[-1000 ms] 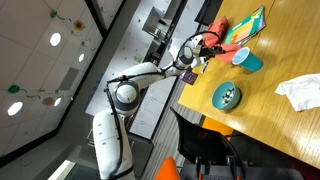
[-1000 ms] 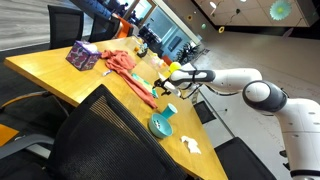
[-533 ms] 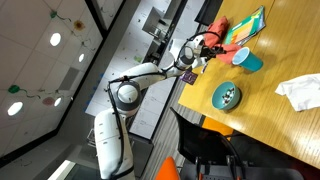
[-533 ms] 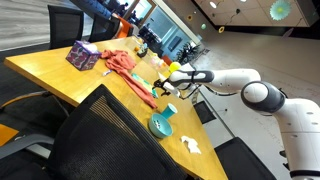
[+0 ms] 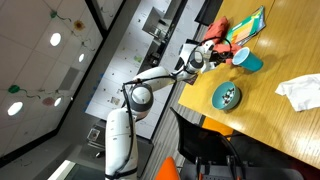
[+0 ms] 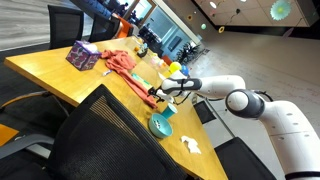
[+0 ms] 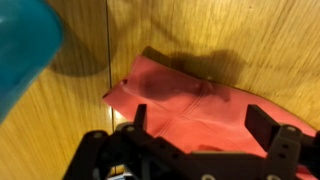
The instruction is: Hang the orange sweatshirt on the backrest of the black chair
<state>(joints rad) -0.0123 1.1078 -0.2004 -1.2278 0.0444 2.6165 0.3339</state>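
My gripper should keep going down until its open fingers reach the cloth (image 7: pixel 202 126) and then close, because the fingers are on both sides of the orange sweatshirt's near end (image 7: pixel 178 92), clear of the teal cup.
The orange sweatshirt (image 6: pixel 124 66) lies crumpled along the wooden table in both exterior views (image 5: pixel 216 40). In the wrist view it fills the space below the jaws (image 7: pixel 190 100). My gripper (image 7: pixel 200 125) is open, its two black fingers straddling the sweatshirt's near end just above the cloth. The gripper also shows in both exterior views (image 6: pixel 155 94) (image 5: pixel 211 55), at the sweatshirt's end by the table edge. The black chair's mesh backrest (image 6: pixel 105 140) stands in the foreground, and the chair (image 5: pixel 205 150) shows low in the frame.
A teal cup (image 6: pixel 168 110) (image 5: pixel 245 60) (image 7: pixel 25 50) stands close beside the gripper. A teal bowl (image 6: pixel 160 126) (image 5: pixel 227 96), white crumpled paper (image 6: pixel 190 145) (image 5: pixel 300 92), a purple box (image 6: pixel 83 55) and a colourful book (image 5: pixel 246 25) are on the table (image 6: pixel 50 75).
The arm has come down, and the gripper has moved lower over the sweatshirt's near end.
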